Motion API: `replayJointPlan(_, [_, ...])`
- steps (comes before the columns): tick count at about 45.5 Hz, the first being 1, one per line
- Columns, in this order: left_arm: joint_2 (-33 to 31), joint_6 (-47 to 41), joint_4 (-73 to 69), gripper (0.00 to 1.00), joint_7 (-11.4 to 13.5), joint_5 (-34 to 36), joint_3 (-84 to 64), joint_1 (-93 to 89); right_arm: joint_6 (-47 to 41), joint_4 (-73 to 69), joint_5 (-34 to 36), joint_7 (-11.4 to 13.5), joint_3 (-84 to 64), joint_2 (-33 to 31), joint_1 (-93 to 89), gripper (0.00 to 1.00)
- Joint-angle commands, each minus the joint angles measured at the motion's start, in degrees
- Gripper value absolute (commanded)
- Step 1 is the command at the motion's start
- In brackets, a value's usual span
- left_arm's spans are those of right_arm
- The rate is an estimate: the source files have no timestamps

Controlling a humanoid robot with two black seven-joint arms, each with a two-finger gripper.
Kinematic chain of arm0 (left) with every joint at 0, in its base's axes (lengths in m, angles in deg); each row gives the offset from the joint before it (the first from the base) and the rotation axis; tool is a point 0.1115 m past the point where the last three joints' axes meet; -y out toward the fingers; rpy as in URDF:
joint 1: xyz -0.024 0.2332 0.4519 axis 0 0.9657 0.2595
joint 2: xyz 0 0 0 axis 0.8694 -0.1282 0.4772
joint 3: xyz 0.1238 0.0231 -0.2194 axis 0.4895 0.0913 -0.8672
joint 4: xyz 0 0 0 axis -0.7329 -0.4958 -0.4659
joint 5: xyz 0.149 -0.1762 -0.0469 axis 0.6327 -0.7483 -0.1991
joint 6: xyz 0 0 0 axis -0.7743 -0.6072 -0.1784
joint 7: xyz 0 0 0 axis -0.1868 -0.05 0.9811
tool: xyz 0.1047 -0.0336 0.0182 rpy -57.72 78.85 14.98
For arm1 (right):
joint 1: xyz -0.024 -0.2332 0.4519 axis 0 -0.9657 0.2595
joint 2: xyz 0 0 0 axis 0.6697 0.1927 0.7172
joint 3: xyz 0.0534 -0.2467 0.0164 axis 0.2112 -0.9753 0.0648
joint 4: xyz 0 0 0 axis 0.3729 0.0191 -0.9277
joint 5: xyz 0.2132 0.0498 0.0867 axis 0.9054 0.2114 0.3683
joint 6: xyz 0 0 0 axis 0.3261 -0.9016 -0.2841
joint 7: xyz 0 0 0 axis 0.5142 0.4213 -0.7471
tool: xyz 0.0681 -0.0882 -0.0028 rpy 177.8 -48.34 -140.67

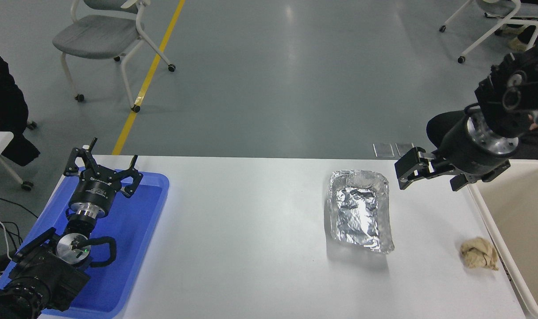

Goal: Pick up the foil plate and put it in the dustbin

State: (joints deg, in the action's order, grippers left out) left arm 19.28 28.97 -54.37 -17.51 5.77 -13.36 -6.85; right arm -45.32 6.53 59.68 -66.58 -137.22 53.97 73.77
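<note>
The foil plate (358,212) will keep its spread-out shape rather than crumple when the robot lifts it by one side, because a raised, ridged rim (384,212) frames its thin base.
The foil plate (359,210) is a crinkled silver tray lying flat on the white table (251,230), right of centre. The dustbin (523,221) is a beige bin with a pale rim at the table's right edge, partly cut off by the picture. My right gripper (430,177) is open and empty. It hovers above the table near the far edge, just right of the foil plate's far end and left of the dustbin, touching neither. My left gripper (101,166) is open and parked over the blue tray at the lower left.
A crumpled brown paper ball (479,253) lies by the dustbin's rim, near the table's front right. A shallow blue tray (136,230) sits at the left under the parked arm. Chairs stand on the floor beyond the table.
</note>
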Motion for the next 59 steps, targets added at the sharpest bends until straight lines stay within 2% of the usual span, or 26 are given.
replayJointPlan(1, [0.0, 0.0, 0.0, 1.00, 0.0, 0.0, 0.0, 0.0, 5.6, 11.6, -1.2, -0.1, 4.3, 0.2, -15.0, 1.00])
replayJointPlan(5, [0.0, 0.0, 0.0, 1.00, 0.0, 0.0, 0.0, 0.0, 8.7, 16.7, -1.6, 0.0, 6.9, 0.3, -21.9, 1.00])
replayJointPlan(16, [0.0, 0.0, 0.0, 1.00, 0.0, 0.0, 0.0, 0.0, 9.6, 28.0, -6.5, 0.3, 15.8, 1.7, -36.1, 1.00])
replayJointPlan(26, [0.0, 0.0, 0.0, 1.00, 0.0, 0.0, 0.0, 0.0, 12.3, 36.4, -7.4, 0.3, 19.4, 3.7, -45.9, 1.00])
replayJointPlan(35, [-0.1, 0.0, 0.0, 1.00, 0.0, 0.0, 0.0, 0.0, 14.7, 45.6, -13.4, 0.4, 27.7, 6.5, -55.1, 0.99])
replayJointPlan(41, [-0.1, 0.0, 0.0, 1.00, 0.0, 0.0, 0.0, 0.0, 15.3, 46.7, -18.2, 0.5, 32.6, 7.1, -57.6, 0.97])
replayJointPlan(46, [-0.1, 0.0, 0.0, 1.00, 0.0, 0.0, 0.0, 0.0, 16.2, 46.8, -19.5, 0.4, 33.8, 7.3, -58.3, 0.85])
replayJointPlan(49, [-0.1, 0.0, 0.0, 1.00, 0.0, 0.0, 0.0, 0.0, 16.3, 46.8, -19.5, 0.4, 33.8, 7.3, -58.4, 0.74])
replayJointPlan(51, [-0.1, 0.0, 0.0, 1.00, 0.0, 0.0, 0.0, 0.0, 16.4, 46.9, -19.5, 0.5, 33.8, 7.3, -58.5, 0.63])
replayJointPlan(54, [-0.1, 0.0, 0.2, 1.00, 0.0, 0.0, 0.0, 0.0, 16.8, 47.3, -19.5, 0.5, 33.8, 7.3, -58.8, 0.40])
replayJointPlan(59, [-0.1, 0.0, 0.0, 1.00, 0.0, 0.0, 0.0, 0.0, 17.0, 47.9, -19.5, 0.5, 33.8, 7.4, -59.2, 0.24])
